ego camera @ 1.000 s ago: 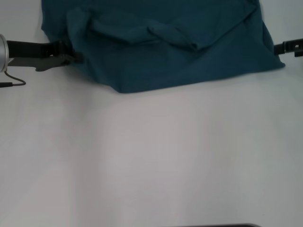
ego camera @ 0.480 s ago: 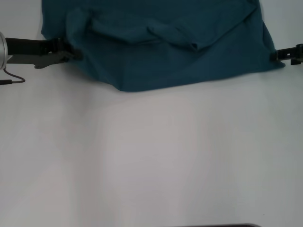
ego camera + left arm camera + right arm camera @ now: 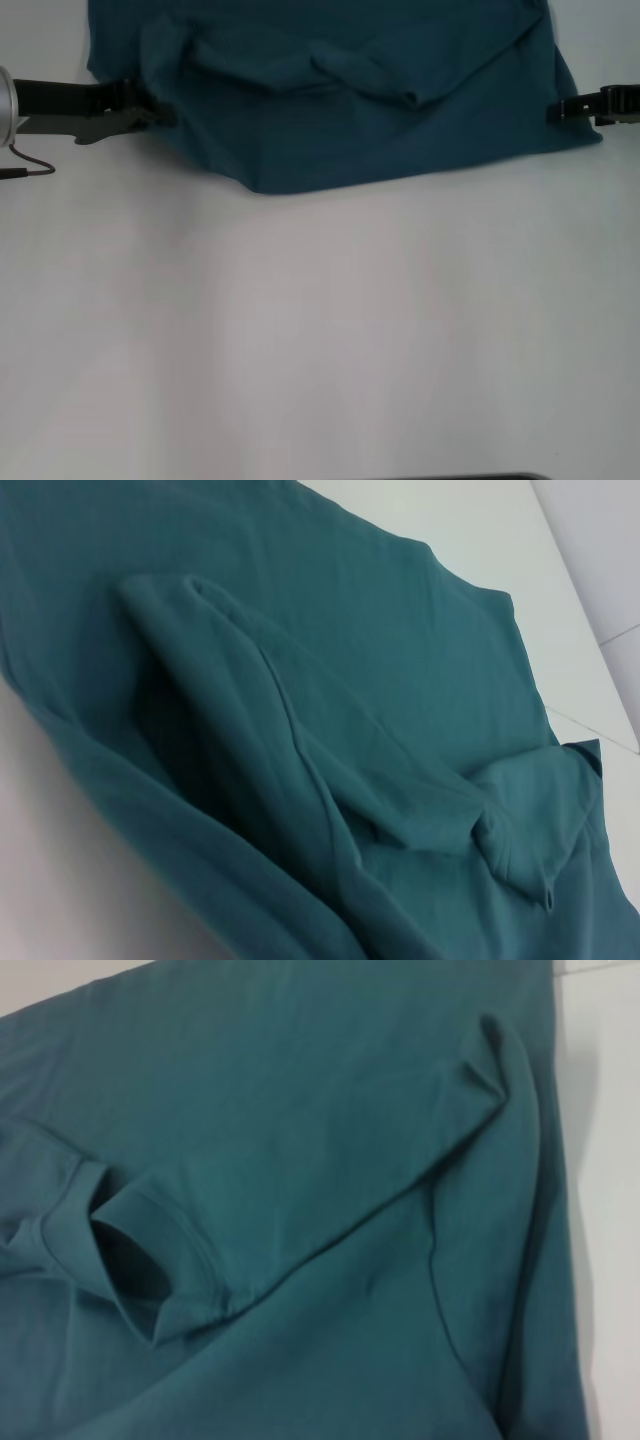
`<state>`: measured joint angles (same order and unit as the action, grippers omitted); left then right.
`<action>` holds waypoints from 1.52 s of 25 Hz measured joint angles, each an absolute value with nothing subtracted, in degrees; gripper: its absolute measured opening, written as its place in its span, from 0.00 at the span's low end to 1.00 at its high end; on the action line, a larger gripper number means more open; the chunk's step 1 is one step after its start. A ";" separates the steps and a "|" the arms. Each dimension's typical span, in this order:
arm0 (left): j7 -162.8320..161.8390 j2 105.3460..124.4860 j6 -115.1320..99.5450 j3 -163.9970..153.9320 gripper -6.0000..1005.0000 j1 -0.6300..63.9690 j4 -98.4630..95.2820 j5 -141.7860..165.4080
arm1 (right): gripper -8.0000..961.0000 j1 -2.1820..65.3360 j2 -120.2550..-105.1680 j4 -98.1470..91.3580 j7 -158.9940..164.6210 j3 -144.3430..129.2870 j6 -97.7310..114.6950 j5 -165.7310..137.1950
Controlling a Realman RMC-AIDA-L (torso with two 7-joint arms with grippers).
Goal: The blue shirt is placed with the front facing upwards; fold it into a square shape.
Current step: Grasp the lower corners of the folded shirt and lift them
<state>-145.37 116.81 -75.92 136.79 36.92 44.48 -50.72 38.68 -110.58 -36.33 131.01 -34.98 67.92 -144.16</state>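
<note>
The blue shirt's near corner (image 3: 590, 137) is spread out next to my right gripper, clear of the folded sleeve. I should keep going onto the hem (image 3: 562, 145) until my fingers close.
The blue shirt (image 3: 350, 100) lies rumpled across the far part of the white table, with a sleeve folded inward over its middle. Its near hem runs slanted toward me. My left gripper (image 3: 152, 116) reaches in from the left and touches the shirt's left edge. At the right edge, my right gripper (image 3: 553, 111) has its tip over the cloth. The left wrist view shows creased shirt (image 3: 300, 730) and some white table. In the right wrist view the shirt (image 3: 300, 1140) fills the picture, with a sleeve opening (image 3: 140, 1275) showing.
Bare white table (image 3: 320, 330) stretches from the shirt's hem to the near edge. A thin black cable (image 3: 28, 168) loops beside the left arm. A dark strip (image 3: 460, 477) shows at the near edge.
My right gripper has moved left, from off the shirt's right corner to over its right edge. The left gripper and the shirt have hardly moved.
</note>
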 joint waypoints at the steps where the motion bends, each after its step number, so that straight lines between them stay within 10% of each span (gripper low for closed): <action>1: -145.37 116.81 -75.89 136.86 0.01 36.91 44.48 -50.72 | 0.96 38.85 -110.75 -36.32 130.89 -35.01 67.79 -144.15; 19: -145.37 116.82 -75.73 137.57 0.01 36.66 44.56 -50.71 | 0.96 40.16 -111.39 -33.41 131.48 -38.56 66.60 -144.10; 38: -145.37 116.78 -76.17 138.43 0.01 36.83 44.57 -50.71 | 0.42 39.81 -110.49 -36.47 134.27 -36.92 70.51 -145.05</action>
